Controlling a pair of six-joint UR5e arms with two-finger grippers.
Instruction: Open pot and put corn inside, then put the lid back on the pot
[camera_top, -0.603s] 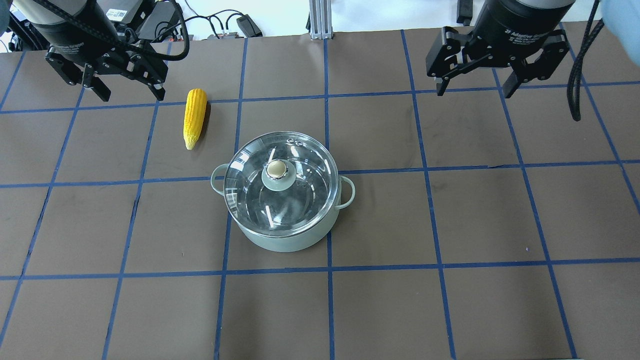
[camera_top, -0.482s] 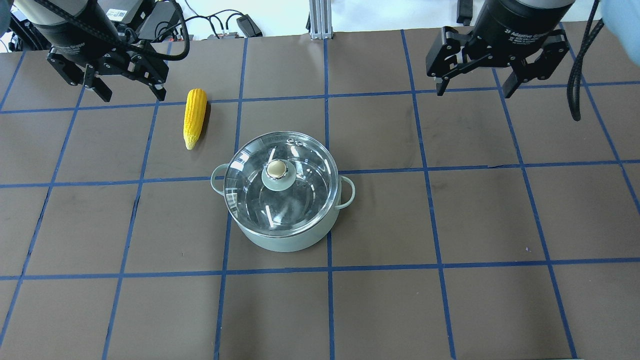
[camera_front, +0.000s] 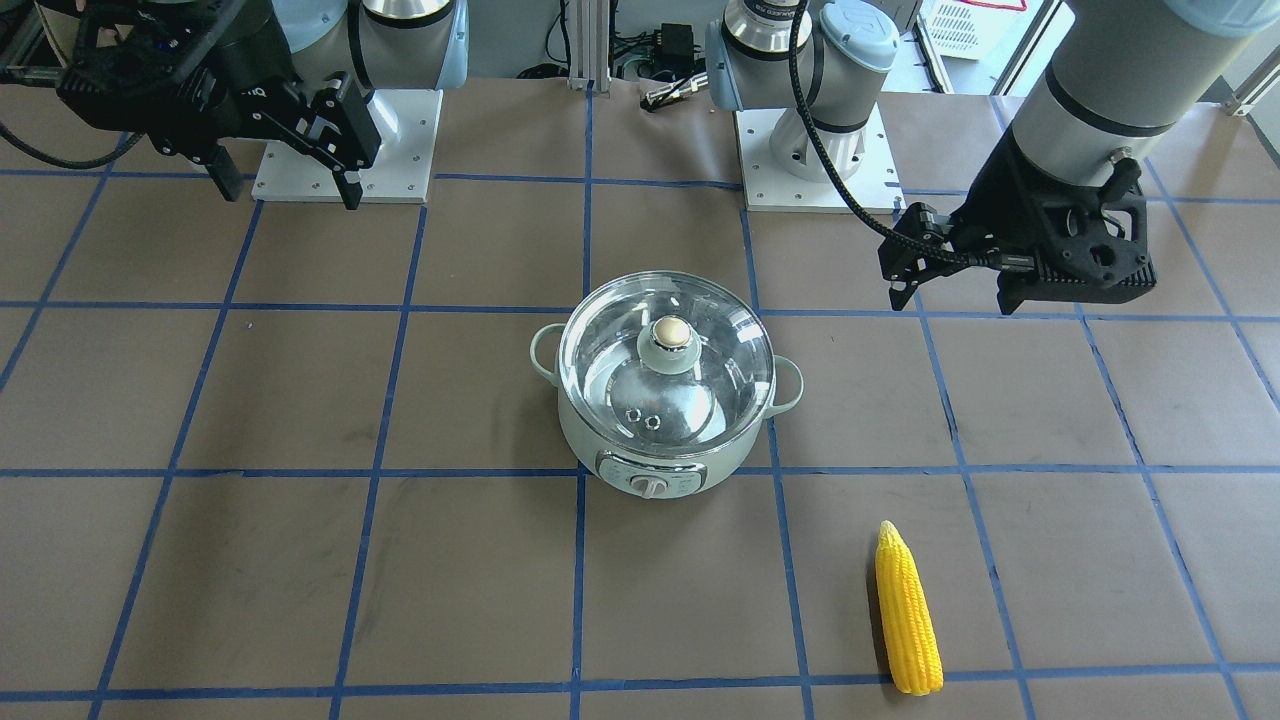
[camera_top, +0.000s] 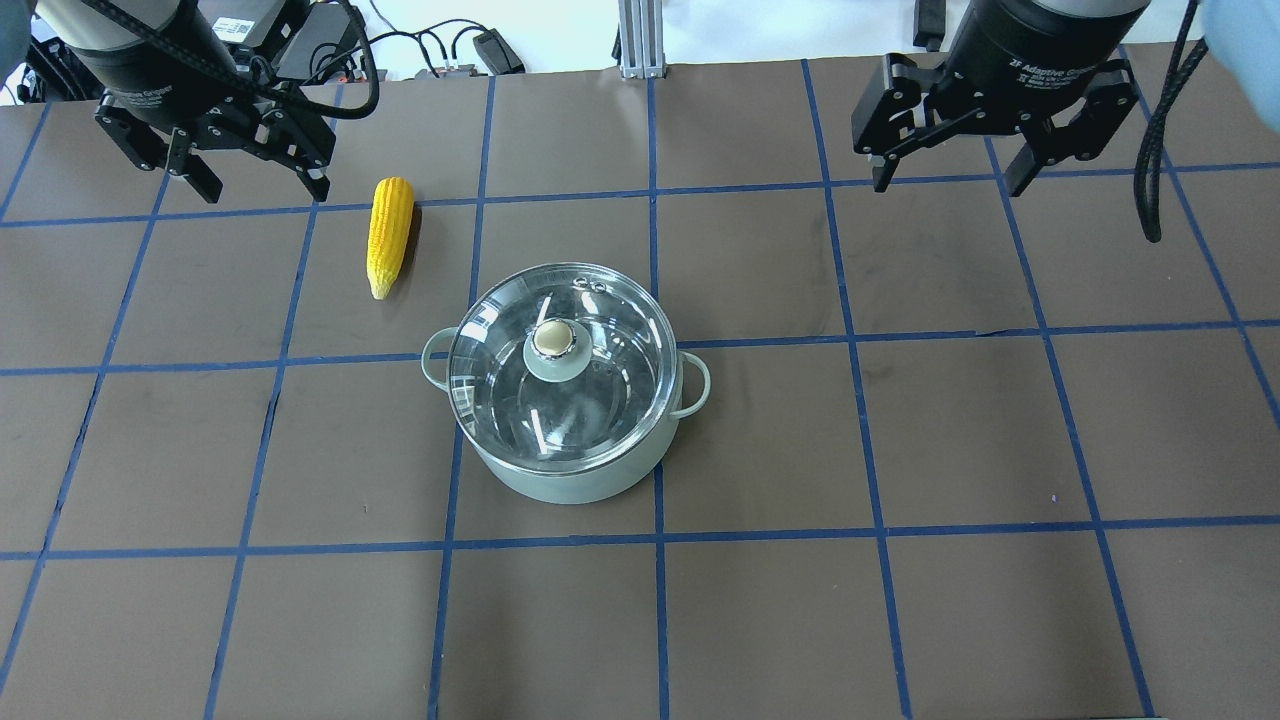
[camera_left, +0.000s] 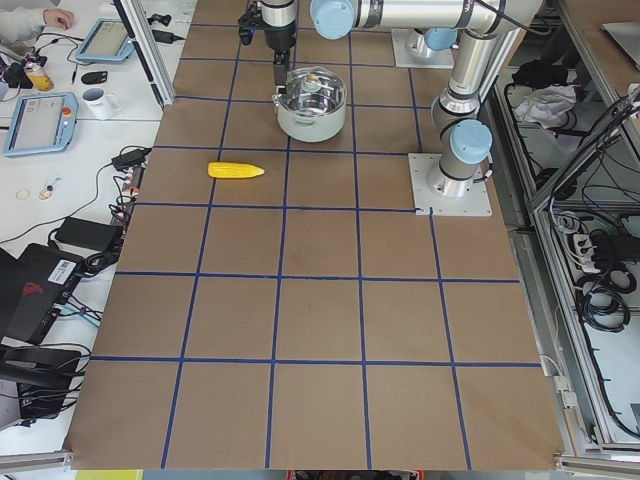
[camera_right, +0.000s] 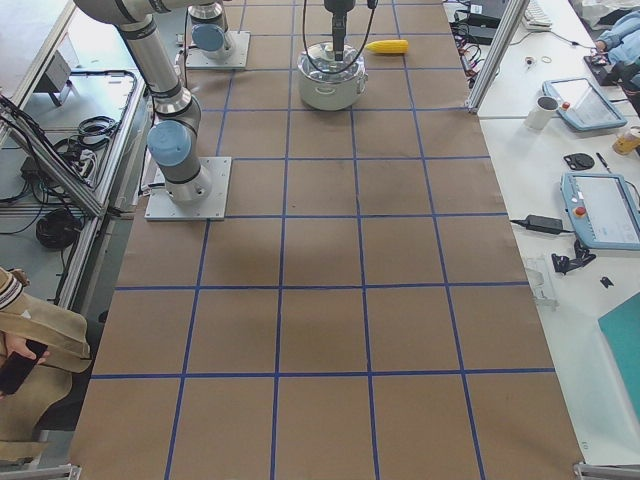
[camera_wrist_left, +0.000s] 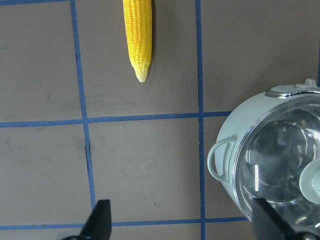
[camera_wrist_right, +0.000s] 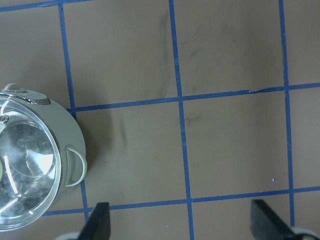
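Observation:
My gripper will uncover an empty mint-green pot (camera_front: 583, 434) when it lifts the glass lid by its beige knob, because only shiny steel (camera_front: 686, 402) shows through the lid.
The mint-green pot (camera_top: 575, 478) stands mid-table with the glass lid (camera_top: 600, 400) seated on it, beige ball knob up. It also shows in the front view, pot (camera_front: 610, 450) and lid (camera_front: 710, 385). The yellow corn (camera_top: 390, 235) lies flat on the table to the pot's far left, also in the front view (camera_front: 908, 612) and the left wrist view (camera_wrist_left: 138, 35). My left gripper (camera_top: 262, 188) is open and empty, hovering left of the corn. My right gripper (camera_top: 948, 185) is open and empty, hovering far right of the pot. Both wrist views show part of the pot (camera_wrist_left: 240, 130) (camera_wrist_right: 70, 145).
The brown table top carries a blue tape grid (camera_top: 655, 190). The arm base plates (camera_front: 815, 160) sit at the robot's side. Cables and an aluminium post (camera_top: 635, 40) line the far edge.
My left gripper has shifted very slightly to the right. The pot, lid, corn and right gripper have not moved.

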